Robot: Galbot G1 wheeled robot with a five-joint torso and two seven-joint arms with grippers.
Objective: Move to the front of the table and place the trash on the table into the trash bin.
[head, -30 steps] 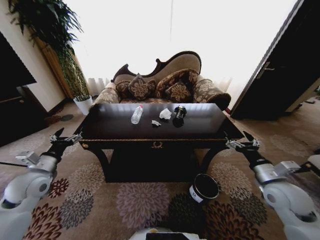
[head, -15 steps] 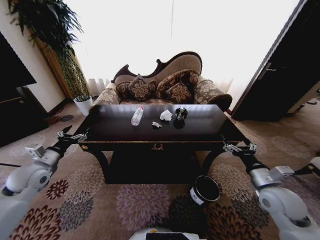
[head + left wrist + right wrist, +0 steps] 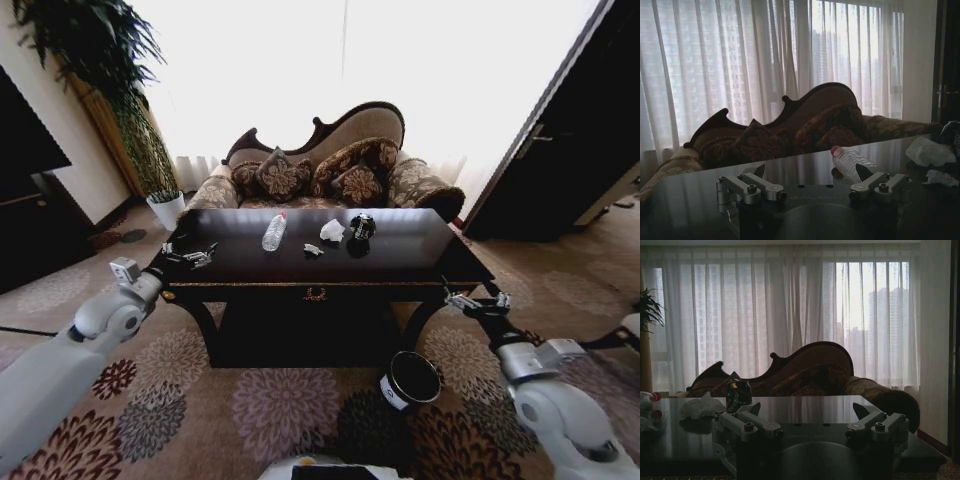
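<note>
The clear plastic bottle (image 3: 274, 233) will come up empty and stay straight when I lift it, since the ribbed walls (image 3: 853, 163) look clear from one end to the other.
The glossy black table (image 3: 400, 262) stands right in front of me. Near its middle lie a white tissue wad (image 3: 331, 230), a tiny white scrap (image 3: 313, 249) and a black rounded lump (image 3: 360, 230). The black trash bin (image 3: 408, 378) sits on the carpet by the table's front right leg. My left gripper (image 3: 190, 255) hovers open over the table's left end; its wrist view shows the wad (image 3: 930, 151) and scrap (image 3: 940, 177) ahead. Off the front right corner, above the tabletop's level, my right gripper (image 3: 478, 300) is open, facing the lump (image 3: 738, 392) and wad (image 3: 702, 406).
A clear plastic bottle (image 3: 274, 231) lies on the table left of the trash. A patterned sofa (image 3: 330, 165) stands behind the table, a white plant pot (image 3: 167, 208) at the back left and a dark door (image 3: 570, 130) at the right. Flowered carpet surrounds the table.
My left arm has risen and reached forward from beside the table's left corner to over the tabletop. The right gripper has sunk slightly and drawn a little inward.
</note>
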